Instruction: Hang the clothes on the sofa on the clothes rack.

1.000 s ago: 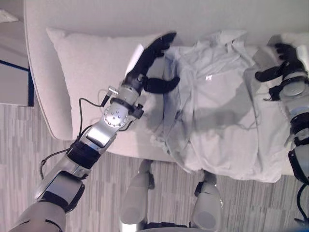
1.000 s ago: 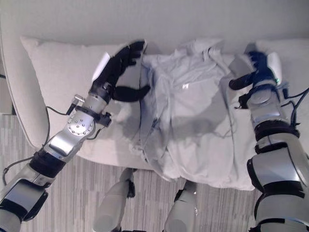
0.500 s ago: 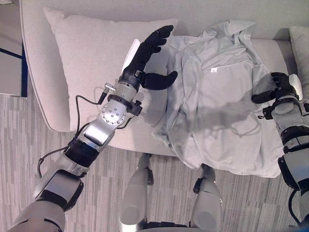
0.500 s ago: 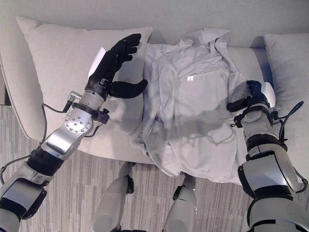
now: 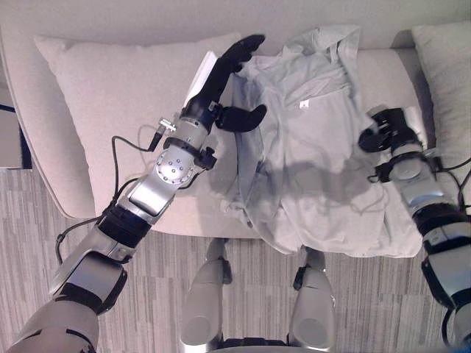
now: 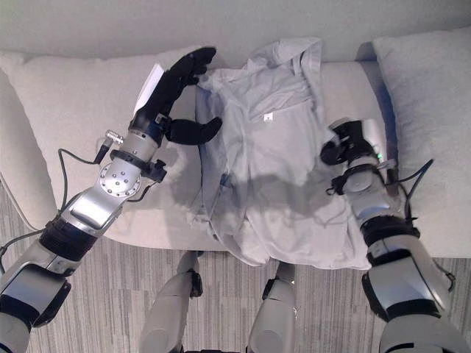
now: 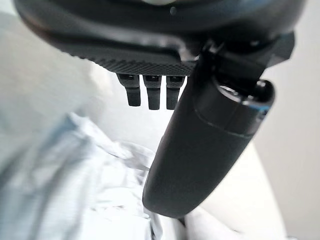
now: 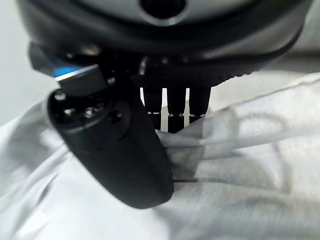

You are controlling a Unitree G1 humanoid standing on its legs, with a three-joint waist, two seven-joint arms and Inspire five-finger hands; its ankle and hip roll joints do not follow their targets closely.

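My grippers will have the shirt's middle (image 5: pixel 316 147) sagging between them when I lift both ends, because the hem (image 5: pixel 346 248) bends limply over the front edge of the sofa.
A pale grey-blue shirt (image 5: pixel 309 162) lies spread and rumpled on the sofa seat (image 6: pixel 342 84), its collar toward the backrest and its hem hanging over the front edge. My left hand (image 5: pixel 213 81) hovers open over the shirt's left shoulder, fingers straight and thumb (image 7: pixel 210 145) standing out above the cloth (image 7: pixel 75 175). On the shirt's right side rests my right hand (image 5: pixel 388 131). Its fingers are curled, and a raised fold of the cloth (image 8: pixel 250 165) is pinched between them and the thumb (image 8: pixel 115 150).
A large light cushion (image 5: pixel 103 110) lies left of the shirt, under my left forearm, and a second cushion (image 5: pixel 445 66) lies at the right end. The sofa backrest (image 5: pixel 147 15) runs along the top. Striped grey carpet (image 5: pixel 44 257) lies in front of the sofa.
The camera has shifted. My right hand has come inward from the right cushion onto the shirt's right side. My left hand keeps its open pose by the left shoulder.
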